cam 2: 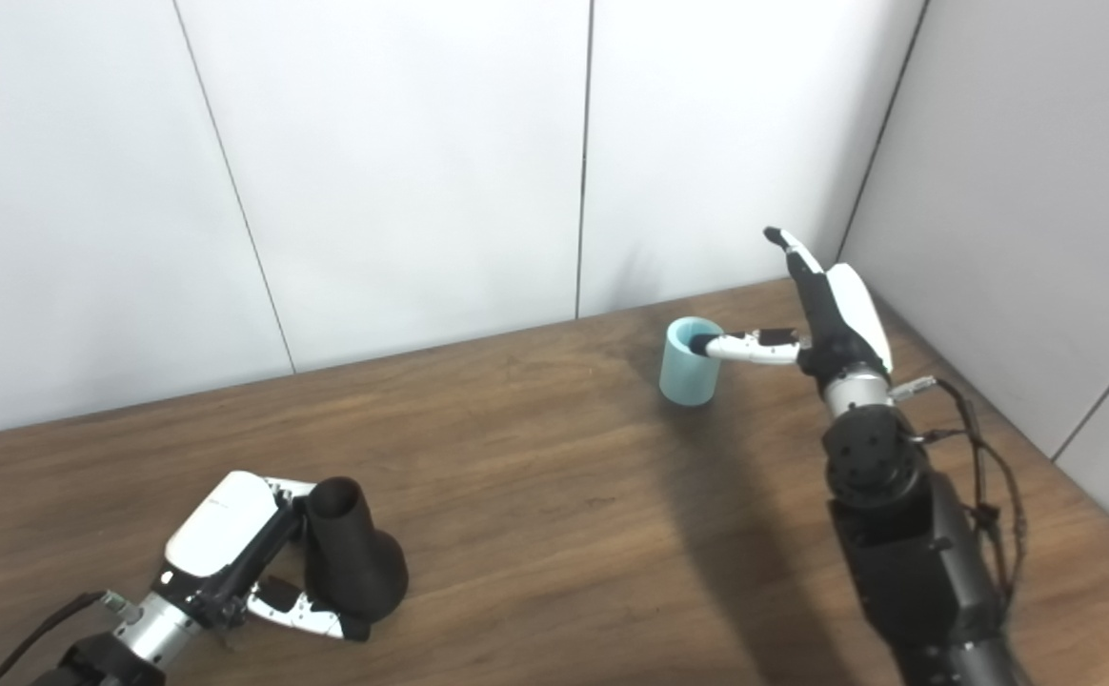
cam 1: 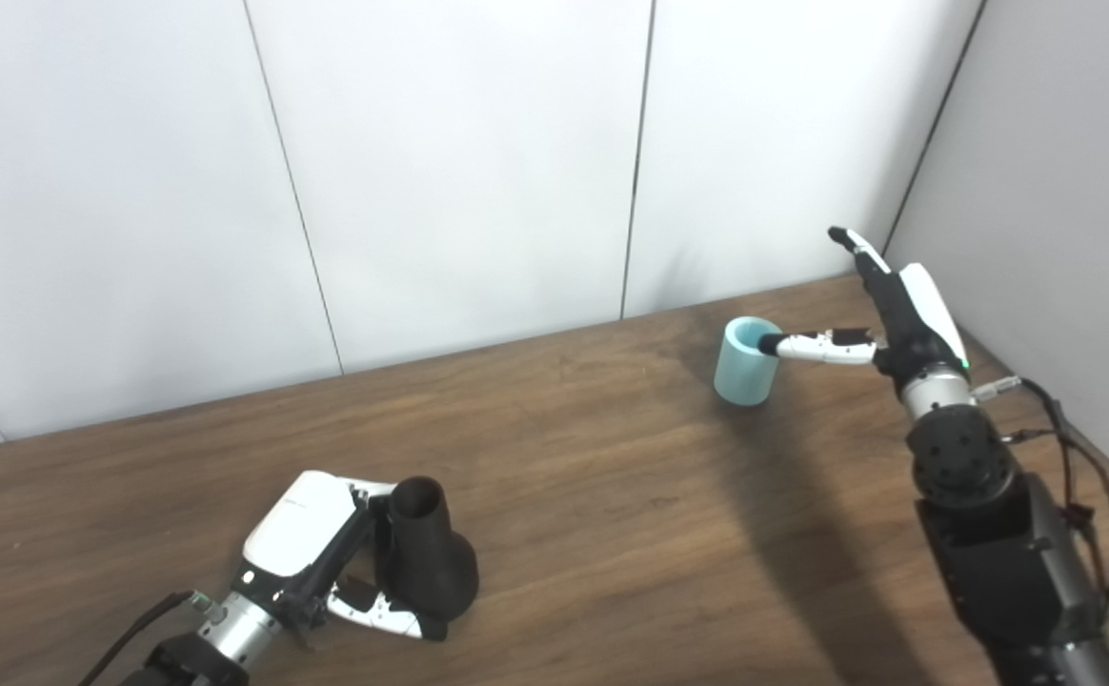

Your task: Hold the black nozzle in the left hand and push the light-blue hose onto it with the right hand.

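The light-blue hose (cam 1: 745,364) will cover the nozzle's neck and stop at the nozzle's base when I push the hose, because the black nozzle widens (cam 1: 438,549) below its neck.
The black nozzle (cam 1: 426,562) stands upright on the wooden table (cam 1: 612,495) at the front left, wide base down and narrow mouth up. My left hand (cam 1: 312,553) is shut on it, fingers behind its neck and thumb along the base in front. The light-blue hose (cam 1: 743,373), a short open cylinder, stands on end at the back right. My right hand (cam 1: 897,319) is open beside it, fingers stretched straight up. Its thumb reaches left, with the tip at the hose's top rim.
White wall panels (cam 1: 469,171) rise just behind the table, and a grey side wall (cam 1: 1069,191) closes the right corner near the right arm. Loose black cables (cam 1: 1078,476) hang off the right forearm. Bare wood lies between nozzle and hose.
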Motion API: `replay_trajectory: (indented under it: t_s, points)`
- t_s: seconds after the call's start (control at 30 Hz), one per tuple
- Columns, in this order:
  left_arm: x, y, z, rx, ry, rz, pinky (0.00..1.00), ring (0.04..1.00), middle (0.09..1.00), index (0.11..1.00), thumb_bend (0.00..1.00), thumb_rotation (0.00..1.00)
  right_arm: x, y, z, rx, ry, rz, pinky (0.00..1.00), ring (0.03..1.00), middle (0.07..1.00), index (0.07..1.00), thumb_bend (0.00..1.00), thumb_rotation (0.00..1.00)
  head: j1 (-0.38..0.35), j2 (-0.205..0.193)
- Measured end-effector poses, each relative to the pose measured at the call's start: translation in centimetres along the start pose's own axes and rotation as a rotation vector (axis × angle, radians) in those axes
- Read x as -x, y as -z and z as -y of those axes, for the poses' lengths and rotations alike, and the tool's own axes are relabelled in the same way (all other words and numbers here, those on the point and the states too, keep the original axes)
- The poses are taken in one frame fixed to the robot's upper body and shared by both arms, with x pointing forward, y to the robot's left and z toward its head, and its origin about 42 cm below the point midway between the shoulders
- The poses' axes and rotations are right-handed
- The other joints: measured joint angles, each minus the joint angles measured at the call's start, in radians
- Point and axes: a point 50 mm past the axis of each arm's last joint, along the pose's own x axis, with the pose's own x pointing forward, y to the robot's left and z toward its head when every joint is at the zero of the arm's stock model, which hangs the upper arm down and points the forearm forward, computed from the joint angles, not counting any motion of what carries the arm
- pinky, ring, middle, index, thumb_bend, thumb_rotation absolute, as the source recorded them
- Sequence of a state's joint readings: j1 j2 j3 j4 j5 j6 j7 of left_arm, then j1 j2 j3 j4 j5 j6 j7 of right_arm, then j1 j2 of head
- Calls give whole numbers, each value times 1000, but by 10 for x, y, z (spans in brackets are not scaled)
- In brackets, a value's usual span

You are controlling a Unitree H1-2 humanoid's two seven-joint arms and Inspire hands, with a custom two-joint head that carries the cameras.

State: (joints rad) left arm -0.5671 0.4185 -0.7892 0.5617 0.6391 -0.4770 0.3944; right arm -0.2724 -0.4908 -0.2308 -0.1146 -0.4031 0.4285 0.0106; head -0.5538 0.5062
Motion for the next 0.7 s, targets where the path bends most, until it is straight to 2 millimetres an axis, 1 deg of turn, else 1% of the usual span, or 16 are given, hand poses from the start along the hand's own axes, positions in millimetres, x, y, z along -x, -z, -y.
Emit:
replay_trajectory:
  t_s: [0.03,0.1,0.2,0.33,0.43,0.5,0.57,0.7]
  points:
    - [1,0,0,0,-1,-1,292,359,410,502,520,0,-2,2,2,5,-12,-4,829,931,957,956,907,218,0,0]
    - [2,1,0,0,-2,-4,296,363,413,503,521,0,-4,4,4,-14,-45,-7,809,923,959,966,912,193,-2,0]
    - [3,1,0,1,-2,-4,298,367,419,502,522,0,-5,3,0,-63,-104,-6,801,906,947,958,911,156,0,2]
    - [3,1,-1,5,-2,-4,298,369,422,503,521,0,-7,-2,-12,-53,-150,6,751,898,950,948,928,149,2,2]
    - [2,1,-1,8,0,-1,309,377,423,505,521,0,-11,5,-23,-4,-180,-17,730,867,922,930,954,186,9,5]
    - [2,0,-1,10,-1,0,305,376,422,506,521,0,-13,13,-28,16,-180,-42,725,855,901,906,936,167,15,5]
    - [3,1,-2,16,-1,-3,297,371,417,505,521,0,-14,16,-28,3,-161,-58,722,852,898,899,902,106,15,5]
    - [5,2,-2,19,0,-6,306,379,418,505,520,0,-18,18,-33,-31,-117,-76,725,847,888,890,885,118,15,5]
